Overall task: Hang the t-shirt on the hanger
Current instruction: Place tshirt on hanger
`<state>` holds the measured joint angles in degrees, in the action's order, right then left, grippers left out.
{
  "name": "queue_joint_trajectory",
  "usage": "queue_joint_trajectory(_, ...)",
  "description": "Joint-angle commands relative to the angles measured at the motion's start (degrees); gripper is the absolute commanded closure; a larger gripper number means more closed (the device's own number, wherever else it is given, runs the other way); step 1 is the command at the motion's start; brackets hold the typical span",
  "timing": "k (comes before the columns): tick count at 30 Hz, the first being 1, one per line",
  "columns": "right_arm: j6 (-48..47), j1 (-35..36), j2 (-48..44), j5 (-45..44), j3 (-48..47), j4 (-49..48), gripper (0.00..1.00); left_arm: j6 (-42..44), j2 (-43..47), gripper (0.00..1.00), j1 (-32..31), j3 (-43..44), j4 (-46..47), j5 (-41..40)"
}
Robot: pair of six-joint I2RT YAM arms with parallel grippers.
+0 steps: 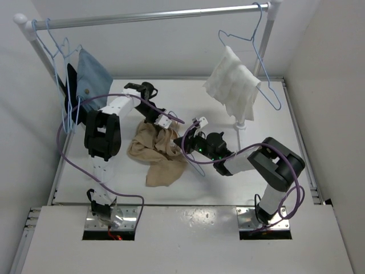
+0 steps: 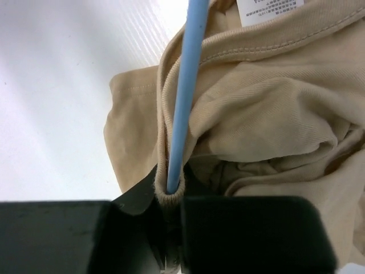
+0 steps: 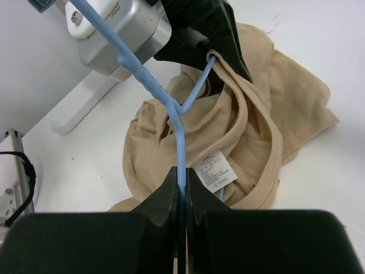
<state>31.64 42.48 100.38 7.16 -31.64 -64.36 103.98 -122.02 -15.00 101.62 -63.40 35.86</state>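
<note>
My right gripper needs to let go of the hanger's other arm (image 1: 198, 166) and reach for the collar's free edge (image 3: 266, 193), because it is holding that arm outside the collar.
The tan t-shirt (image 1: 155, 153) lies crumpled on the white table between the arms. My left gripper (image 1: 169, 128) is shut on its ribbed collar (image 2: 170, 197). In the left wrist view the pale-blue hanger wire (image 2: 185, 85) runs through the collar loop right at the jaws. My right gripper (image 1: 187, 141) is shut on the hanger (image 3: 179, 137) just below its twisted neck, over the shirt (image 3: 251, 114). The white neck label (image 3: 215, 169) shows beside the right jaws. The left gripper's black fingers (image 3: 219, 43) hold the collar up, and one hanger arm enters the neck opening. Part of the hanger shows below the shirt (image 1: 195, 164).
A metal rail (image 1: 154, 16) crosses the back. Blue denim cloth (image 1: 91, 77) and spare hangers (image 1: 54, 43) hang at its left end. A white cloth (image 1: 234, 85) hangs on a hanger at the right, near the rail post base (image 1: 242, 123). Purple cables loop round both arms.
</note>
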Motion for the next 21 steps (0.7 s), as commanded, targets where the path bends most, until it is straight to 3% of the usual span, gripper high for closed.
queue_joint_trajectory(1,-1.3,0.7,-2.1,2.4,-2.5,-4.4,1.0,-1.0,2.7,0.88,-0.8,0.8,-5.5,9.6)
queue_joint_trajectory(2,-1.8,0.7,-2.1,1.8,-2.5,-4.4,1.0,-1.0,3.3,0.8,-0.8,0.8,-7.1,10.2)
queue_joint_trajectory(5,-2.5,0.7,-2.1,1.8,-3.5,-4.4,1.0,1.4,4.6,0.68,-0.8,0.8,-11.0,11.5)
queue_joint_trajectory(8,-3.1,0.7,-2.1,1.8,-4.0,-3.8,1.0,0.9,6.5,0.68,-1.3,-2.5,-11.0,11.5)
queue_joint_trajectory(11,-3.1,0.7,-2.1,1.8,-4.6,-3.8,1.0,1.4,7.2,0.75,-2.0,-4.6,-11.0,10.8)
queue_joint_trajectory(14,-3.6,0.7,-1.6,1.3,-4.6,-3.8,1.0,1.4,7.8,0.99,-2.0,-5.1,-11.0,10.8)
queue_joint_trajectory(21,-5.2,0.7,-2.2,0.7,-7.3,0.4,1.0,-1.5,8.9,1.0,-2.5,-2.8,-10.4,12.4)
